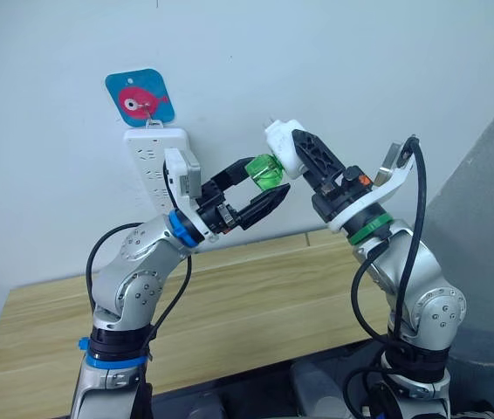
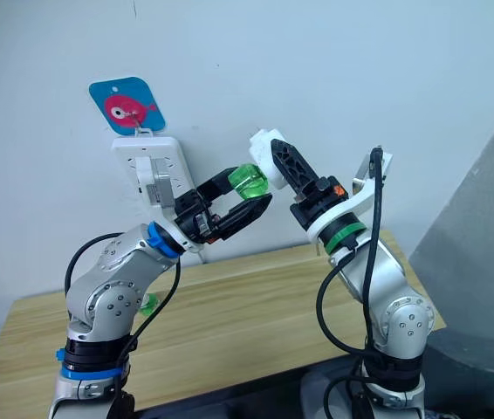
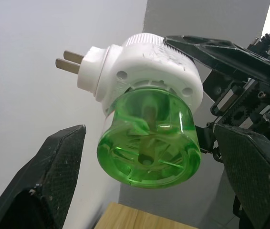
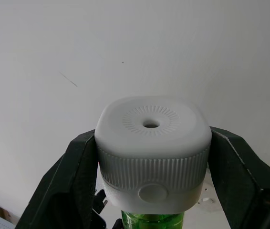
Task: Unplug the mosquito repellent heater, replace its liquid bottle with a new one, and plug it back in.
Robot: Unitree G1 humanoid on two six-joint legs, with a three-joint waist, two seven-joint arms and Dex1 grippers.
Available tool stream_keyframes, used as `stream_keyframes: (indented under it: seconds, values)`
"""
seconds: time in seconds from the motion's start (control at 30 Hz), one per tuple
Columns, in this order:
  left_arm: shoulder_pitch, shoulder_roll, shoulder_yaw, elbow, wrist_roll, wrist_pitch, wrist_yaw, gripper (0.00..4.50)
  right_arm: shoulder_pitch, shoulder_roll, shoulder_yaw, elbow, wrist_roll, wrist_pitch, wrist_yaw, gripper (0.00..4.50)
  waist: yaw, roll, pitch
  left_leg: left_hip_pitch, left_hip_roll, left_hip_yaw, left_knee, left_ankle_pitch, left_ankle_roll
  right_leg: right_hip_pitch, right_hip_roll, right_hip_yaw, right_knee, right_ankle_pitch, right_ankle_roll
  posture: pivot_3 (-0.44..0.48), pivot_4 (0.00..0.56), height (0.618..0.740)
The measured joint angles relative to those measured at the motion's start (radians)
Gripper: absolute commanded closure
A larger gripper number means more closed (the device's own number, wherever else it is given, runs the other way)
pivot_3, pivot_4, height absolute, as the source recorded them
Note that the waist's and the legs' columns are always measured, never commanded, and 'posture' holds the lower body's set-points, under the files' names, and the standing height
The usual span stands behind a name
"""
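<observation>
My gripper will twist the green bottle, and the bottle will come off the heater with its rod sticking out, because a dark rod stands inside the bottle.
My right gripper is shut on the mosquito repellent heater, held in the air in front of the wall. In the right wrist view the heater shows its round vent hole between the two fingers. Two metal prongs point toward the wall. A green transparent liquid bottle is attached under the heater. My left gripper is open, its fingers standing on either side of the bottle with gaps to it.
A long white power strip hangs on the wall under a blue fish tag, left of the grippers. A wooden table lies below the arms. A small green object peeks out behind the left arm.
</observation>
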Motion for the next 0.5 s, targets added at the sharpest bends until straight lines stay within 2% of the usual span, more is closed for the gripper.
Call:
stream_keyframes:
  seconds: [0.5]
  values:
    - [-0.001,-0.007,-0.001,0.000,0.013,-0.020,0.006,0.00,0.011,-0.034,0.036,0.001,0.029,-0.067,-0.007,1.57,0.001,0.000,0.000,0.000,0.000,0.000,0.000,0.000,0.000,0.000,0.000,0.000,0.000,0.000,0.000,-0.284,0.058,0.734]
